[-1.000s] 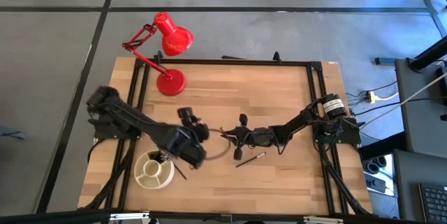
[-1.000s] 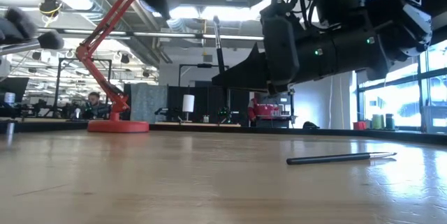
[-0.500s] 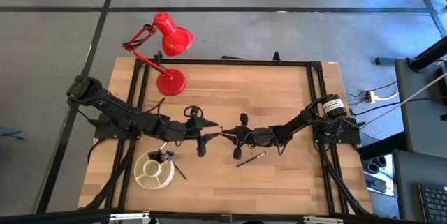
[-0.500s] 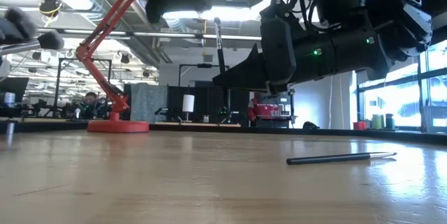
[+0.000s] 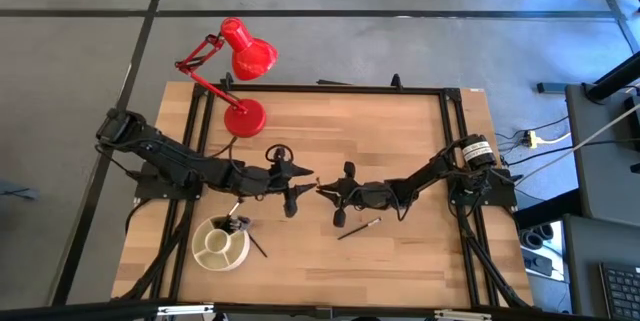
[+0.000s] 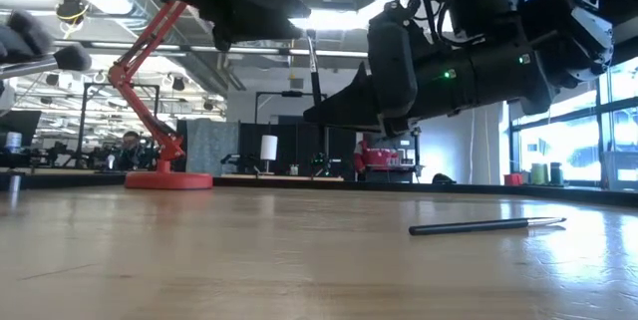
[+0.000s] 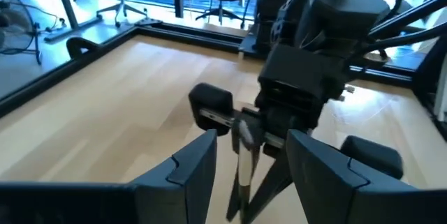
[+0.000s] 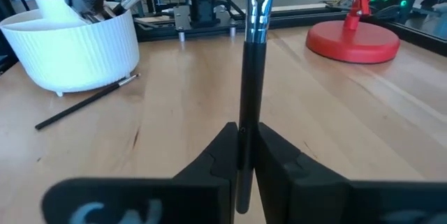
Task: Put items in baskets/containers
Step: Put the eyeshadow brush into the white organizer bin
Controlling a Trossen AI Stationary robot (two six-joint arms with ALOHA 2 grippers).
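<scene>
The brush's top (image 6: 312, 41) lies just past my left gripper's open fingers, so I should move them farther in and close them there before taking it to the dish (image 5: 220, 248).
My right gripper (image 8: 244, 147) is shut on a thin dark makeup brush (image 8: 253, 56) that stands upright over the table's middle (image 5: 322, 190). My left gripper (image 7: 248, 154) is open and level, a finger on either side of that brush (image 7: 244, 165) without touching it. The cream-white dish (image 5: 220, 244) near the front left holds several brushes. One brush (image 5: 255, 246) lies on the table against the dish's right side. Another brush (image 5: 358, 228) lies flat on the wood in front of my right gripper, also visible in the low view (image 6: 488, 225). My right gripper pinches the brush's dark handle (image 8: 244, 130) between its two fingers, low on the handle. The fingers reach in level from the table's right and lie across the brush. The brush stands upright, silver ferrule (image 8: 257, 8) up, lifted clear of the table.
A red desk lamp stands with its round base (image 5: 245, 118) at the far left. A black frame (image 5: 330, 89) runs round the tabletop's edges. Bare wood lies between the dish and the loose brush.
My left gripper has swung from above the dish toward the table's middle, come down, and tipped from pointing down to nearly level. Its open fingers now stand around the brush held by my right gripper. The brush has stayed upright.
</scene>
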